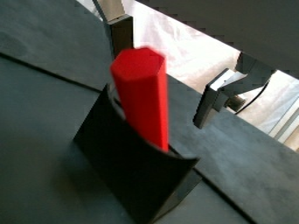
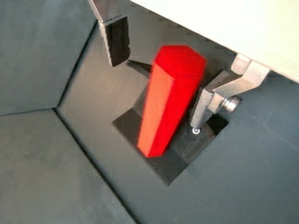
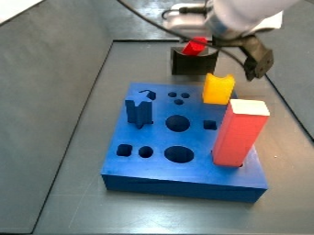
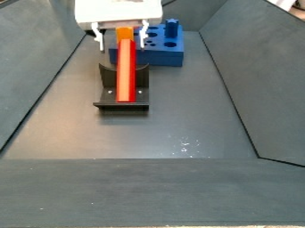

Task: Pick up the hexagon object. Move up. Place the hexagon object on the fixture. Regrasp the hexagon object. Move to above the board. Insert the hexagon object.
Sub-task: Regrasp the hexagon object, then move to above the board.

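I expect the hexagon object [image 3: 194, 46] to come free and leave the fixture standing when I lift it, because it leans in the fixture's open-topped notch [image 1: 176, 152].
The hexagon object [image 1: 142, 94], a long bright red rod, leans in the notch of the fixture [image 1: 126, 171]. It also shows in a wrist view [image 2: 169, 98] and in a side view [image 4: 124, 67]. My gripper [image 1: 163, 80] is open and straddles the rod's upper end. One finger [image 2: 117, 39] stands well clear of the rod. The other finger [image 2: 208, 103] is close beside it, and I cannot tell whether it touches. In a side view only the rod's red tip [image 3: 194, 46] shows above the fixture [image 3: 193, 63], under my gripper [image 3: 223, 48]. The blue board [image 3: 145, 165] lies in front.
On the board stand a yellow block [image 3: 219, 89], a thick red-orange block [image 3: 241, 133] and a dark blue piece [image 3: 139, 108]. The board shows behind the fixture in a side view [image 4: 169, 49]. Sloped dark walls [image 4: 36, 98] bound the floor.
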Tool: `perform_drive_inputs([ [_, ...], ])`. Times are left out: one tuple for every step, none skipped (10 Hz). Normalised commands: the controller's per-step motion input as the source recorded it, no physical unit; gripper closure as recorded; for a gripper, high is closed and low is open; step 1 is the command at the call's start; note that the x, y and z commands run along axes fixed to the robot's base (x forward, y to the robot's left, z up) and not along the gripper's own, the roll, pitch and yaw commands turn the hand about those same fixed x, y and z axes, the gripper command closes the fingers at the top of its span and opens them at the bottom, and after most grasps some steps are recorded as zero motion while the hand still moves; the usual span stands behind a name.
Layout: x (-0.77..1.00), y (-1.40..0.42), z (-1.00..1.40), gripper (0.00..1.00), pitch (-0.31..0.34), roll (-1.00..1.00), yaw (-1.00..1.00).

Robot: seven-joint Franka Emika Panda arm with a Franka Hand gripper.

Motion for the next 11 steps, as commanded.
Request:
perform_drive_inputs([
  [0.08, 0.0, -0.25, 0.0, 0.032, 0.07, 0.0],
  [0.0, 0.0, 0.0, 1.0, 0.0, 0.0, 0.0],
  [-0.05, -0.17, 1.0, 1.0, -0.085, -0.02, -0.08],
  [-0.05, -0.17, 1.0, 1.0, -0.078, -0.02, -0.08],
  [-0.06, -0.16, 1.0, 1.0, -0.056, -0.02, -0.09],
  [-0.05, -0.15, 1.0, 1.0, -0.022, -0.04, -0.09],
  [-0.06, -0.14, 1.0, 1.0, 0.0, -0.04, -0.09],
  [-0.05, -0.13, 1.0, 1.0, 0.061, -0.03, -0.08],
  [-0.05, -0.13, 1.0, 1.0, 0.084, -0.04, -0.07],
  [-0.05, -0.12, 1.0, 1.0, 0.116, -0.03, -0.04],
  [-0.05, -0.11, 1.0, 1.0, 0.129, -0.04, -0.02],
])
